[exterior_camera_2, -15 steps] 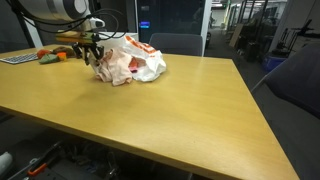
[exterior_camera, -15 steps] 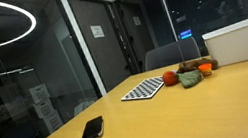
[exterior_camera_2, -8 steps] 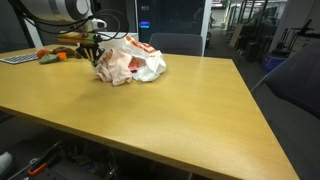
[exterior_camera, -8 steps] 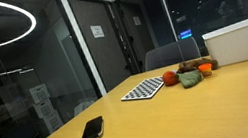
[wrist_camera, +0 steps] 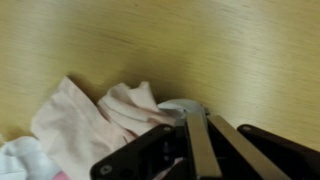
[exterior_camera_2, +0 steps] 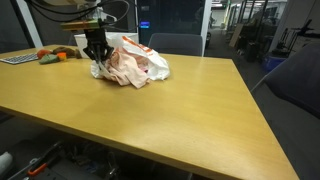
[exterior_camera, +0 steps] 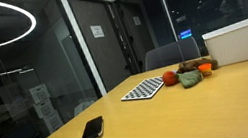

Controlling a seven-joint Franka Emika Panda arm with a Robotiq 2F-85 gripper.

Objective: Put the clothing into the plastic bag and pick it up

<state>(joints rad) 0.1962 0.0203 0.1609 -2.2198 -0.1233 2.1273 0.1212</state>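
The pink clothing [exterior_camera_2: 126, 70] bulges out over the low edge of the plastic bag, so the robot's gripper should lift the pinched fold [wrist_camera: 182, 104] high to bring the bag up around the clothing.
In an exterior view the white plastic bag [exterior_camera_2: 140, 66] with red print lies on the wooden table [exterior_camera_2: 180, 110], with pale pink clothing [exterior_camera_2: 122, 70] bulging from it. My gripper [exterior_camera_2: 97, 64] points straight down at the bag's left edge, its jaws shut. In the wrist view the two fingers [wrist_camera: 200, 140] are pressed together. A thin grey-white fold of the bag [wrist_camera: 180, 107] sits pinched at their tips, and the pink clothing [wrist_camera: 85, 120] lies just to the left. The bag rests on the table.
A black-and-white checkered board [exterior_camera: 144, 89], a black phone [exterior_camera: 93, 129], an orange ball [exterior_camera: 169, 78] and a green item [exterior_camera: 190, 78] lie at one end of the table. Small toys [exterior_camera_2: 55, 55] sit behind my gripper. An office chair [exterior_camera_2: 175, 44] stands at the far side.
The jaws have gone from open to shut at the bag's left edge. The gripper now stands more upright, and the bag's edge is drawn toward it.
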